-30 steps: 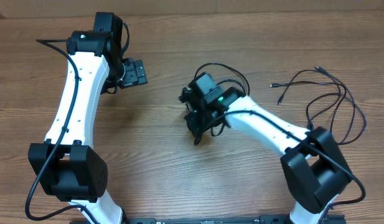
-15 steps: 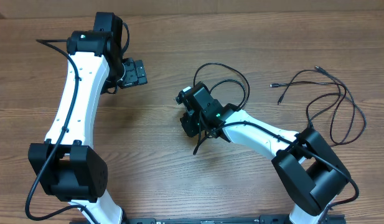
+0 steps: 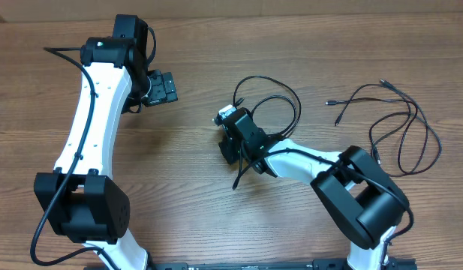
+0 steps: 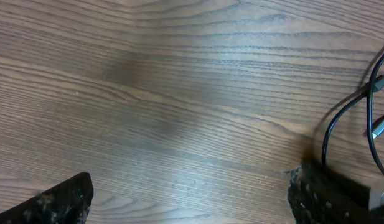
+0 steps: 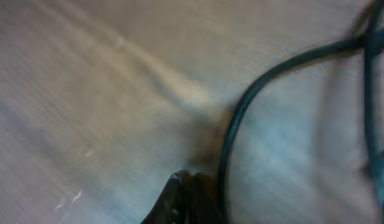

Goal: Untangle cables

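The black cable passes next to my right gripper's shut fingertips point(image 5: 223, 175). I should move outward, open the fingers and put them around the cable's bend point(image 5: 240, 111) before I lift.
One thin black cable point(image 3: 270, 96) lies looped at mid-table, and the right arm's own wire point(image 3: 237, 180) sticks out below my right gripper point(image 3: 227, 142). In the right wrist view, which is blurred, the right gripper point(image 5: 195, 186) is shut low over the wood. The cable point(image 5: 241, 124) runs along the right side of its fingertips; I see nothing between the jaws. More cables point(image 3: 400, 124) lie spread at the far right with small plugs point(image 3: 330, 102). My left gripper point(image 3: 169, 88) hangs open over bare wood at the upper left, fingers point(image 4: 61, 199) wide apart. A cable point(image 4: 341, 118) shows at that view's right edge.
The wooden table point(image 3: 186, 195) carries only the two arms and the cables. The left arm point(image 3: 92, 112) stretches along the left side. The right arm point(image 3: 314, 161) reaches in from the lower right, its elbow point(image 3: 359, 199) bulky near the front edge.
The right gripper has shifted a little left and down, its elbow swinging left. The cable loop beside it has not changed. The left arm has not moved.
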Available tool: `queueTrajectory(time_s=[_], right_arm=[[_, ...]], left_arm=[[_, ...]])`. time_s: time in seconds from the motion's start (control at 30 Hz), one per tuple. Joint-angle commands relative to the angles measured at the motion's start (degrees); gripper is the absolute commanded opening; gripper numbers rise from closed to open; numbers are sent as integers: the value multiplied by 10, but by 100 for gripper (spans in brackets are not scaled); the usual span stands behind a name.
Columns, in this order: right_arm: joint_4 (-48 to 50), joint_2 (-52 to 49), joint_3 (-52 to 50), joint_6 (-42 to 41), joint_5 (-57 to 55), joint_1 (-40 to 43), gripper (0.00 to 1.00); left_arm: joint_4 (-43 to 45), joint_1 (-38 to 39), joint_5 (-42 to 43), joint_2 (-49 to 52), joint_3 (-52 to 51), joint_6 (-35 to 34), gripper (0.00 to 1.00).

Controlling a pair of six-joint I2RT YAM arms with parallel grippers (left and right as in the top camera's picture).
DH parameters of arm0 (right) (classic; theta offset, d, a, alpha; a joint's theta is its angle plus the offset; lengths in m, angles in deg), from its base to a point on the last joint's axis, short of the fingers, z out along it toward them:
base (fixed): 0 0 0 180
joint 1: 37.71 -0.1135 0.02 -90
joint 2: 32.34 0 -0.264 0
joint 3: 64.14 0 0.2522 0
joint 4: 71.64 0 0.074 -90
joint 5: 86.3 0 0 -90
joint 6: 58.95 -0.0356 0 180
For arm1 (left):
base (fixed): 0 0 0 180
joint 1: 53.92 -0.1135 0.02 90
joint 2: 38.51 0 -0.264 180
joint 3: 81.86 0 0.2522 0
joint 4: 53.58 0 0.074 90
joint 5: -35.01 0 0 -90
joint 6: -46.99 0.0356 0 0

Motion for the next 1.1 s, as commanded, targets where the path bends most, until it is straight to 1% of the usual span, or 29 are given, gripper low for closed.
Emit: queueTrajectory(time_s=[0.0, 0.17, 0.27, 0.3, 0.37, 0.47, 0.5, 0.63, 0.67, 0.7, 0.73, 0.8, 0.9, 1.07], right_arm=[[17, -15, -3, 5, -67, 0, 4], [16, -13, 32, 5, -95, 2, 4], [-14, -4, 66, 27, -51, 2, 5], [-45, 9, 86, 47, -10, 1, 8], [-87, 31, 113, 48, 26, 1, 15], [-143, 66, 147, 48, 35, 2, 24], [-157, 75, 155, 50, 32, 3, 29], [-190, 87, 160, 87, 16, 6, 62], [-201, 86, 160, 97, 11, 6, 74], [-213, 83, 158, 105, 2, 7, 92], [-226, 83, 158, 108, -11, 7, 100], [-234, 82, 156, 108, -37, 8, 100], [-237, 81, 152, 108, -42, 10, 98], [-238, 73, 151, 108, -42, 20, 84]], left_arm=[[0, 5, 2, 6, -2, -10, 100], [1, 5, 2, 6, -2, -10, 100], [1, 5, 2, 6, -2, -10, 100], [1, 5, 2, 6, -2, -10, 100], [1, 5, 2, 6, -2, -10, 100], [1, 5, 2, 6, -2, -10, 100], [1, 5, 2, 6, -2, -10, 100], [1, 5, 2, 6, -2, -10, 100], [1, 5, 2, 6, -2, -10, 99], [1, 5, 2, 6, -2, -10, 100], [1, 5, 2, 6, -2, -10, 100], [1, 5, 2, 6, -2, -10, 100], [1, 5, 2, 6, -2, -10, 100], [1, 5, 2, 6, -2, -10, 99]])
